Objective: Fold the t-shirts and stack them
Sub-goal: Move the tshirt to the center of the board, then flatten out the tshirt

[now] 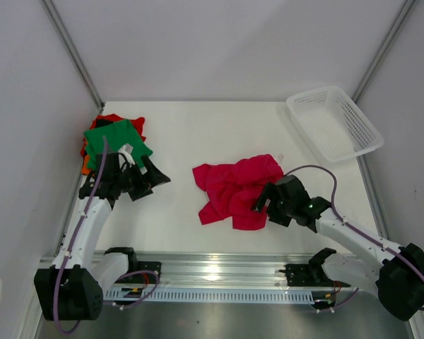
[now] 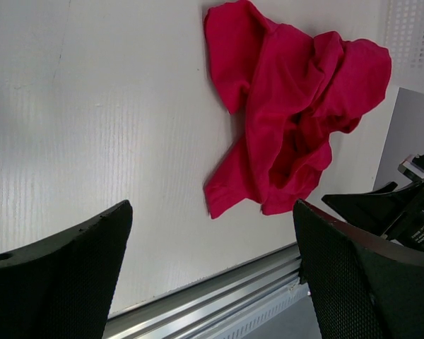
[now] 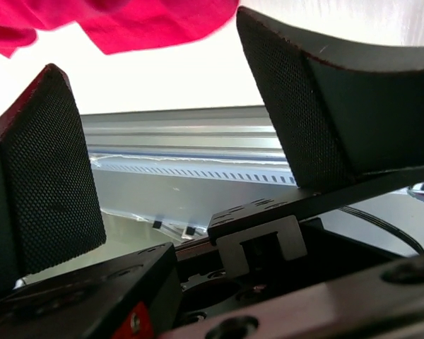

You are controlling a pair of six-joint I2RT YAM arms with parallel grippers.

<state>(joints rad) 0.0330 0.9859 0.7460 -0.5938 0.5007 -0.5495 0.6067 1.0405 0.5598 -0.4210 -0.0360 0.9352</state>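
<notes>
The robot's right gripper has its open fingers facing the crimson-red t-shirt's loose edge [image 1: 263, 220], so it should go on moving toward the cloth [image 1: 251, 214] and close on that edge.
A crimson-red t-shirt [image 1: 237, 192] lies crumpled in the middle of the table, also seen in the left wrist view [image 2: 290, 106] and as a strip at the top of the right wrist view [image 3: 127, 21]. A green t-shirt [image 1: 115, 138] lies folded on top of a pile at the far left, with orange [image 1: 85, 168] and red [image 1: 113, 118] edges showing under it. My left gripper [image 1: 150, 185] hangs open and empty just right of that pile, its fingers [image 2: 63, 275] wide apart. My right gripper [image 1: 263, 200] stands open at the crimson shirt's right edge, nothing between its pads [image 3: 49, 183].
A white mesh basket [image 1: 333, 121] stands at the back right corner, its edge also in the left wrist view [image 2: 413, 35]. An aluminium rail [image 1: 212, 272] runs along the near table edge. White walls close in the table on the left, back and right.
</notes>
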